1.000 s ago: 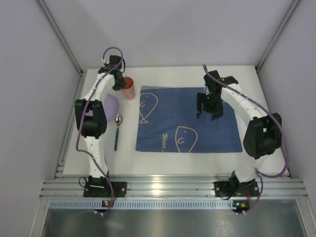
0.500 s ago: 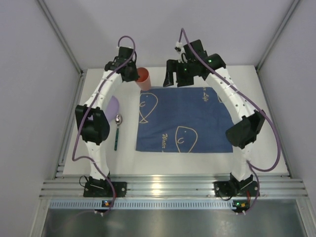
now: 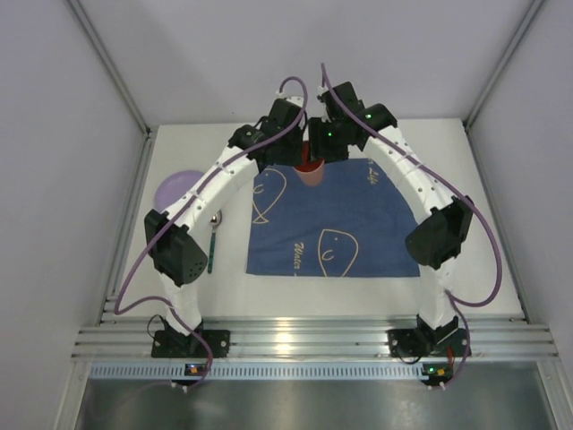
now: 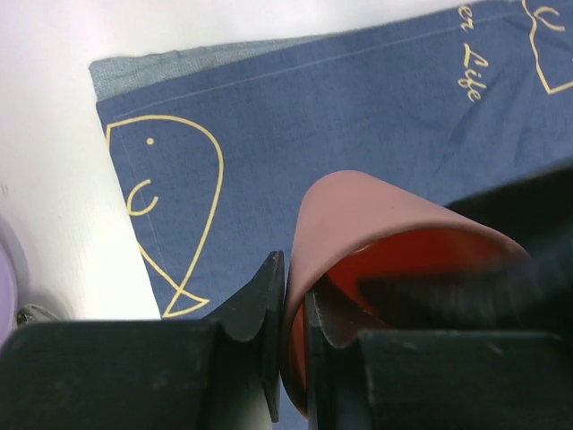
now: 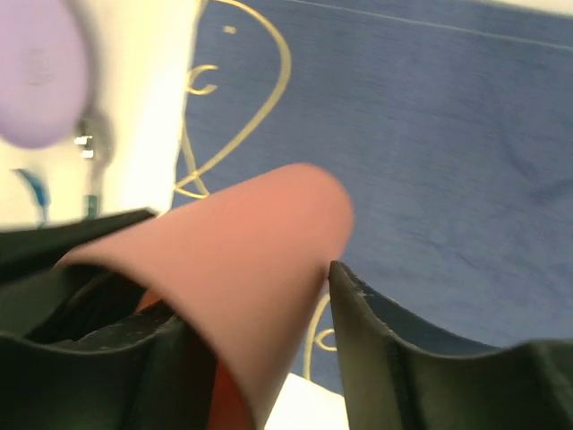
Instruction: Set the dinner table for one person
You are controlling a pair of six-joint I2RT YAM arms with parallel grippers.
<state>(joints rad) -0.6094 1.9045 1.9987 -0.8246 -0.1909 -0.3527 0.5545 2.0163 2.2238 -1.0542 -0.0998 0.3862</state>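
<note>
The red cup (image 3: 310, 174) in my left gripper goes on my right gripper's side of the cloth. Next, my left gripper hands the cup over and gets the plate (image 3: 178, 190).
A red cup (image 3: 311, 172) hangs tilted over the far edge of the dark-blue cloth (image 3: 345, 224), which lies on the white dinner table (image 3: 448, 152). My left gripper (image 3: 301, 159) is shut on the cup's rim; in the left wrist view its jaws (image 4: 295, 305) pinch the cup wall (image 4: 376, 215), one finger inside and one outside. My right gripper (image 3: 322, 150) meets it from the right. In the right wrist view its fingers (image 5: 251, 296) stand apart around the cup (image 5: 242, 260), one finger inside it, not closed on it.
A purple plate (image 3: 176, 186) lies at the table's left. A spoon with a green handle (image 3: 213, 235) lies between the plate and the cloth. Both show blurred in the right wrist view: the plate (image 5: 36, 72) and the spoon (image 5: 89, 143). Walls and rails ring the table.
My left arm has carried the cup from the far left corner rightward to over the cloth's far edge. My right gripper has swung from the cloth's right side up and left to the cup.
</note>
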